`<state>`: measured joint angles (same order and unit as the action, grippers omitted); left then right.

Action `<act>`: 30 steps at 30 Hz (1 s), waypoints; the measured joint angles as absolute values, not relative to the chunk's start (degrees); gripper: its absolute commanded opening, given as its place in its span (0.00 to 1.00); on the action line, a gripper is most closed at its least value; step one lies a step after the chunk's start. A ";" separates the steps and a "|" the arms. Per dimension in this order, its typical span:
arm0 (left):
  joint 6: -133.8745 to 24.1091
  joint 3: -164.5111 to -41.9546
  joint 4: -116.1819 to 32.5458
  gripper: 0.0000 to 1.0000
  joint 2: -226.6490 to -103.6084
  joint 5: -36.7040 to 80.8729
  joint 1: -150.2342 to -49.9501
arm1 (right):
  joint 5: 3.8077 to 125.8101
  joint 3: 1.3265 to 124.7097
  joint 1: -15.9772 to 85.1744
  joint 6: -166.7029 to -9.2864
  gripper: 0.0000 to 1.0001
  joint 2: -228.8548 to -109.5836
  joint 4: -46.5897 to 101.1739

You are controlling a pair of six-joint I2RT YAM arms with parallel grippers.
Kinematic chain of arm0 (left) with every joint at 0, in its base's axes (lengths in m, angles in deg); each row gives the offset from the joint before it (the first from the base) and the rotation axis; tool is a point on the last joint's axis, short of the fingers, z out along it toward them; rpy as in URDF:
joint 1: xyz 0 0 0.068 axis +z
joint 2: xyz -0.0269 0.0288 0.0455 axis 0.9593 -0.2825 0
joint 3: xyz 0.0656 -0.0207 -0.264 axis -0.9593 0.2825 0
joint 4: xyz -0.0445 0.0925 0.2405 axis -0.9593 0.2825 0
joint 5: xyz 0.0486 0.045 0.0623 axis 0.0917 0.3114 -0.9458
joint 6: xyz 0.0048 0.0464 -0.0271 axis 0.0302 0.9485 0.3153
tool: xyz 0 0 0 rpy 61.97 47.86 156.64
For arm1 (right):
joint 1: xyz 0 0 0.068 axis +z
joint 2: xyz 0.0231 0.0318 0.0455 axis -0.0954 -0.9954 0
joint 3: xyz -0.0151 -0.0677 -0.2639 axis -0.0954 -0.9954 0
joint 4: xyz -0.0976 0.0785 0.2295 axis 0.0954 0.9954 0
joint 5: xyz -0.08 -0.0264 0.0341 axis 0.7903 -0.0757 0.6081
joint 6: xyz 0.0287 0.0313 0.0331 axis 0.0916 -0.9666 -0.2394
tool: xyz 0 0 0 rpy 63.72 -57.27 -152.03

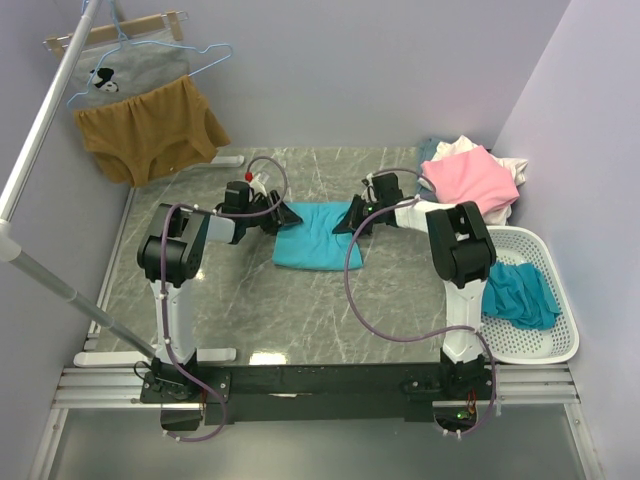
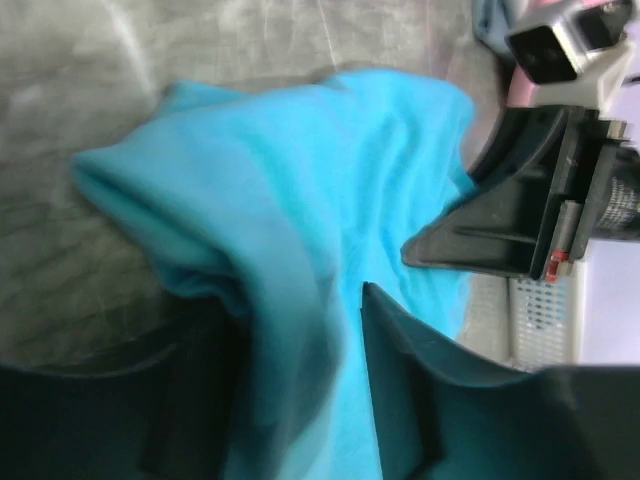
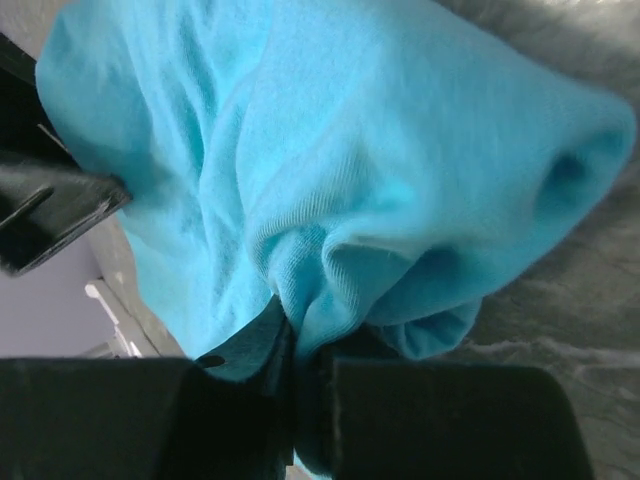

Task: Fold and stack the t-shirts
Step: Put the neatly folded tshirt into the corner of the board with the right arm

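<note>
My left gripper needs to open because it holds a fold of the turquoise t-shirt [image 1: 293, 228] far from the pile [image 1: 470, 181]. My right gripper should meanwhile carry the t-shirt there.
A turquoise t-shirt [image 1: 318, 236] lies folded in a rough rectangle at the middle of the grey marble table. My left gripper [image 1: 285, 215] is at its far left corner, with a thick fold of the cloth [image 2: 300, 200] between the fingers [image 2: 420, 380]. My right gripper [image 1: 352, 218] is at its far right corner, jaws pinched tight on a bunched edge of the same shirt [image 3: 330, 180]. A pile of pink [image 1: 470, 178], white [image 1: 458, 148] and pale blue [image 1: 432, 150] shirts sits at the back right. A teal shirt [image 1: 520, 295] lies in the white basket [image 1: 545, 345].
A mustard-brown garment [image 1: 150, 130] and a grey cartoon-print garment [image 1: 125, 75] hang on hangers at the back left. A slanted metal pole [image 1: 40, 130] crosses the left side. Walls close in the back and right.
</note>
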<state>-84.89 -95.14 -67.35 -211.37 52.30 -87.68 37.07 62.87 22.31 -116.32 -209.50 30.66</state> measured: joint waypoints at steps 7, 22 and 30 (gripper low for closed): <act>-85.85 -94.90 -67.33 0.99 -209.20 52.24 -87.81 | 40.92 71.09 19.30 -112.86 0.00 -209.48 39.56; -86.04 -94.66 -64.93 1.00 -198.17 51.62 -87.77 | 53.01 101.62 0.39 -108.25 0.00 -208.54 52.32; -86.31 -94.66 -65.21 0.99 -198.54 52.48 -87.77 | 65.93 85.34 -7.85 -110.11 0.00 -196.36 45.50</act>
<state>-86.31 -94.66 -65.21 -198.54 52.48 -87.77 65.93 85.34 -7.85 -110.11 -196.36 45.50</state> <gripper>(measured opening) 0.994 0.170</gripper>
